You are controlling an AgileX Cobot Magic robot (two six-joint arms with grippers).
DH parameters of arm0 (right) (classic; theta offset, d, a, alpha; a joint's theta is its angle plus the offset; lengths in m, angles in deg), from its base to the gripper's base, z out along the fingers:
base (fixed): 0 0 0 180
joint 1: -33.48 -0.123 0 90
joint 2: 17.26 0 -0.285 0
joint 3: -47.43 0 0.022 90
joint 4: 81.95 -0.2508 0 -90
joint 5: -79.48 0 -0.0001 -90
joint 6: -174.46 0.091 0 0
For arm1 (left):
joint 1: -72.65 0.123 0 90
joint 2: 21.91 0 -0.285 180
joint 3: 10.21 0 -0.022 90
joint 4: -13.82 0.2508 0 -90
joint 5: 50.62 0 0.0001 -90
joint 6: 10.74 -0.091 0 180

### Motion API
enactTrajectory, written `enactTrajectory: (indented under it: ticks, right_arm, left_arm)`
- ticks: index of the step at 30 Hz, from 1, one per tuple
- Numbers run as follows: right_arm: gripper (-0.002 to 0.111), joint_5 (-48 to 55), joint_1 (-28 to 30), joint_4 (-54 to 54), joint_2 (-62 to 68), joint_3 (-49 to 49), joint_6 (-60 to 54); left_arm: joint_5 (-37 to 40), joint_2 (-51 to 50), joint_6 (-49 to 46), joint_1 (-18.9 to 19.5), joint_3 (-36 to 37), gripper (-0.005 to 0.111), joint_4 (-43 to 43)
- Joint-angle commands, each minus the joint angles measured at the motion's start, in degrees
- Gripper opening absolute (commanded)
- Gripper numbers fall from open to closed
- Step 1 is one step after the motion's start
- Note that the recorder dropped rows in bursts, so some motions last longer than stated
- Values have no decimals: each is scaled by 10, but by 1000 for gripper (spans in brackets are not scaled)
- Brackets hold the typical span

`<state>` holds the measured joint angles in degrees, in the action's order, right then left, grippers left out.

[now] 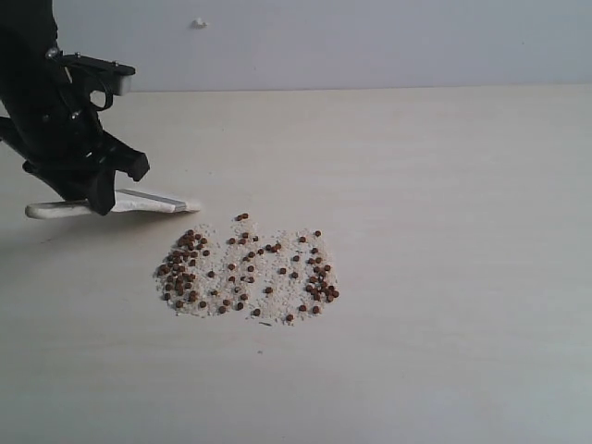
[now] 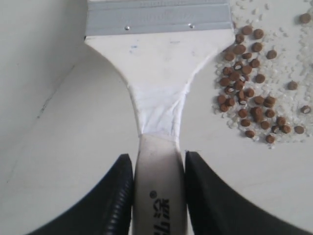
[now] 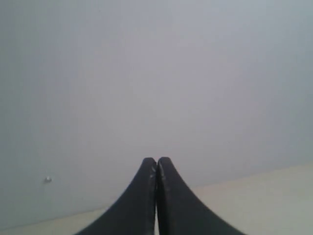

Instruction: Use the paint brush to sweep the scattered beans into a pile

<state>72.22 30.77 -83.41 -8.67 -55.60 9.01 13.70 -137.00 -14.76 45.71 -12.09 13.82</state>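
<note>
The paint brush's white neck [image 2: 159, 110] is free ahead of my left gripper's fingers, so my right gripper should keep going toward that neck [image 1: 132, 201] and close there.
The beans [image 1: 245, 273] lie scattered on the pale table among whitish crumbs, in a loose patch left of the middle. The paint brush [image 1: 148, 201] lies low and nearly flat just up and left of that patch, bristles toward the beans. My left gripper [image 1: 100, 197] is shut on its pale handle. In the left wrist view the black fingers [image 2: 117, 196] press both sides of the handle, with the brush [image 2: 159, 63] and its silver ferrule ahead and beans [image 2: 247, 93] beside it. My right gripper [image 3: 156, 162] is shut on nothing, facing the wall; the exterior view does not show it.
The light wooden table [image 1: 444, 185] stretches wide to the right and front of the beans. A grey wall [image 1: 370, 37] rises behind its far edge. The black left arm [image 1: 46, 102] stands over the table's left end.
</note>
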Motion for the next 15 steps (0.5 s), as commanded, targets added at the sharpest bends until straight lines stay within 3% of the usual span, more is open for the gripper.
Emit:
enactTrajectory:
  ticks: [1, 6, 12, 15]
  right_arm:
    - [0, -87, 4, 58, 29, 2, 30]
    - [0, -210, 4, 143, 120, 2, 53]
    - [0, -258, 4, 240, 344, -60, 71]
    - [0, -358, 4, 390, 484, -117, 140]
  left_arm:
    - [14, 7, -2, -3, -15, 0, 0]
    - [22, 7, -2, -3, -15, 0, 4]
    - [22, 7, -2, -3, -15, 0, 4]
    - [20, 7, -2, -3, -15, 0, 9]
